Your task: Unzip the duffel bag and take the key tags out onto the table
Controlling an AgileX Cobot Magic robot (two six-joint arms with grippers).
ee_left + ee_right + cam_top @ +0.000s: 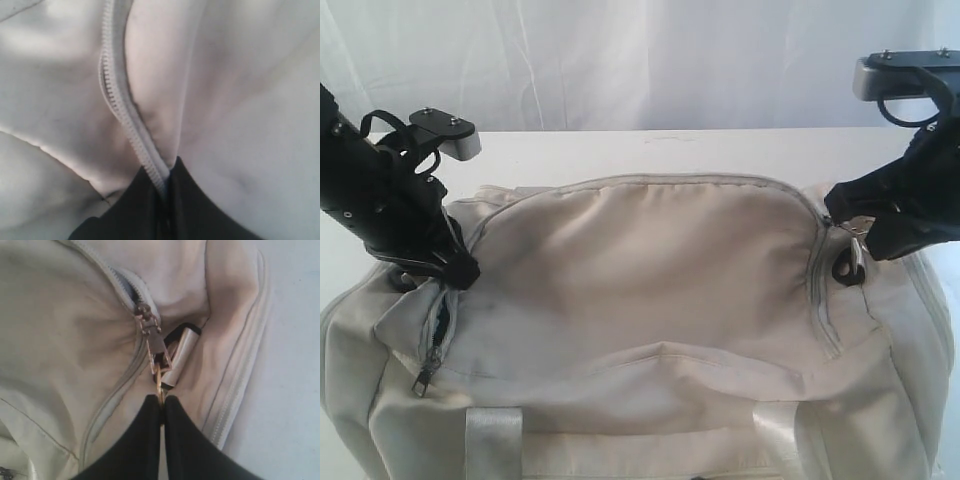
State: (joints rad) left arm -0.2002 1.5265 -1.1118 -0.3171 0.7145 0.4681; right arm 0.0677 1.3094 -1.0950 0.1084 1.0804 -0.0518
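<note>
My left gripper is far from the slider, which sits at the zipper's bend (819, 214). It should hold the fabric (758, 186) behind the slider while my right gripper pulls.
The cream duffel bag (640, 290) fills the front of the white table (620, 148). Its grey zipper (660, 180) arcs over the top panel. My left gripper (458, 270) is shut on the zipper tape and fabric at the bag's left end; the left wrist view shows its black jaws (166, 186) pinching the grey zipper (120, 107). My right gripper (840, 216) is shut on a thin tan cord looped through the metal zipper pull (159, 377) at the right end, just below the slider (147, 322). The key tags are hidden.
A short stretch of zipper at the left end gapes on dark lining (441, 325), with a second slider (424, 381) hanging below. A black strap ring (848, 268) sits under the right gripper. Pale webbing handles (492, 440) lie at the front. A white curtain hangs behind.
</note>
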